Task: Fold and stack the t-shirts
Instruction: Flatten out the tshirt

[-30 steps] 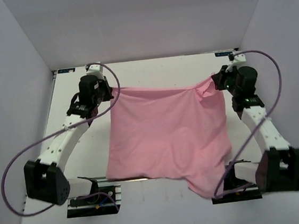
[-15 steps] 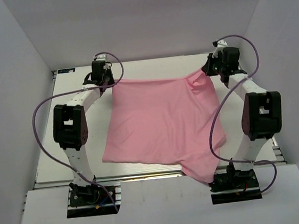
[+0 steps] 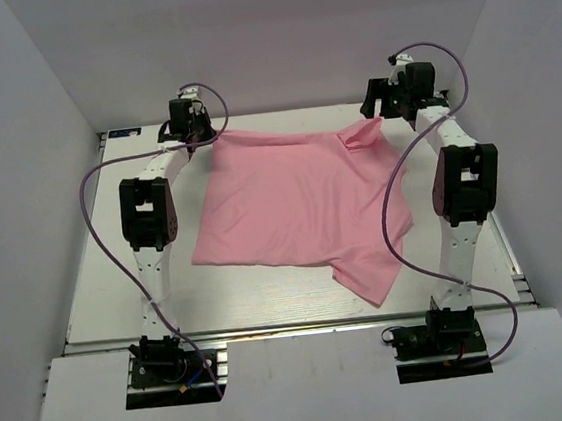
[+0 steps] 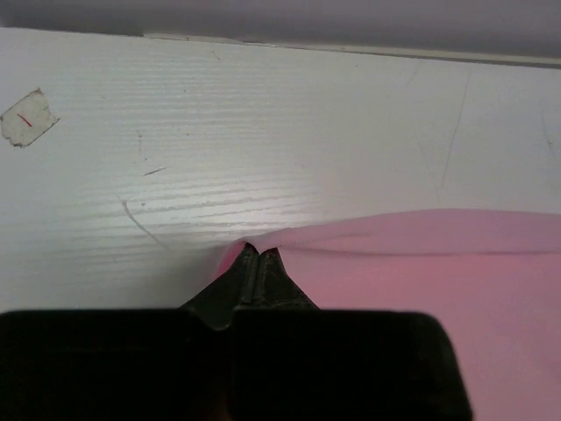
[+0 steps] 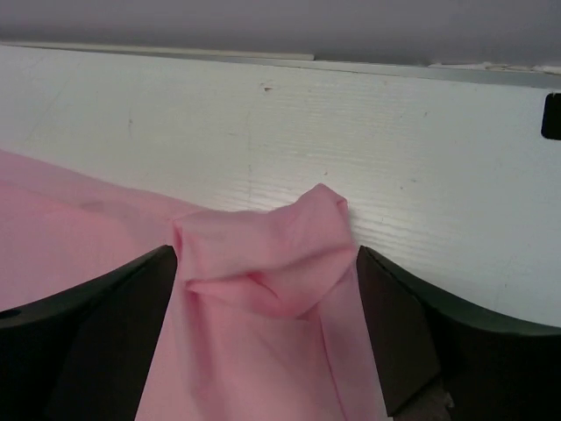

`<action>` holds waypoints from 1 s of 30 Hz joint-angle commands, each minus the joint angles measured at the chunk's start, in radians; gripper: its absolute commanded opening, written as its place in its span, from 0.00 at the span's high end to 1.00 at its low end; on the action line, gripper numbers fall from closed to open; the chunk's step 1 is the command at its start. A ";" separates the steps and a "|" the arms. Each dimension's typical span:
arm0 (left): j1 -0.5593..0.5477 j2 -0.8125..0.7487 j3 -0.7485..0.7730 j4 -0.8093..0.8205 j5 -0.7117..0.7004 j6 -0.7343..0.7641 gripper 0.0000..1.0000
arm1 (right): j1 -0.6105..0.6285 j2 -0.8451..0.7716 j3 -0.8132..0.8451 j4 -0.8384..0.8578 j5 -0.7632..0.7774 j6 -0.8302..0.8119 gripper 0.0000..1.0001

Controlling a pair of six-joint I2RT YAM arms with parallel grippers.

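Observation:
My right gripper should keep going because the bunched corner of the pink t-shirt [image 5: 276,246] is halfway between the gripper's open fingers. I should move on toward its tip [image 5: 324,200] until the fingers close.
The pink t-shirt [image 3: 295,199] lies spread over the white table [image 3: 97,280], with one part trailing toward the near right. At the far left corner of the cloth, my left gripper [image 3: 196,139] is shut on its edge. The left wrist view shows the two fingertips pressed together [image 4: 259,254] with pink t-shirt [image 4: 438,272] pinched at their tips. My right gripper [image 3: 377,120] stands open at the far right corner. In the right wrist view, the bunched, folded-over corner of the t-shirt [image 5: 289,237] rests loose on the table in the middle of the right gripper [image 5: 266,259].
The table's far edge and the back wall [image 3: 263,41] are just beyond both grippers. A scrap of tape [image 4: 28,117] is stuck to the table at the far left. Purple cables [image 3: 94,205] loop beside each outstretched arm. Side walls close in the table.
Both arms have reached farther toward the back wall, dragging the t-shirt away from the near edge. The right gripper has opened and let go of its corner, which now lies bunched on the table.

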 commanded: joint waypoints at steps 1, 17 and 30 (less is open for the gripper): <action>0.014 0.008 0.076 0.004 0.050 0.002 1.00 | 0.002 0.059 0.163 -0.106 0.016 -0.006 0.10; 0.014 0.077 0.096 0.047 0.091 -0.008 1.00 | 0.002 0.162 0.214 -0.109 0.079 0.095 0.10; 0.023 0.106 0.084 0.077 0.124 -0.028 1.00 | 0.002 0.351 0.356 0.013 0.087 0.287 0.10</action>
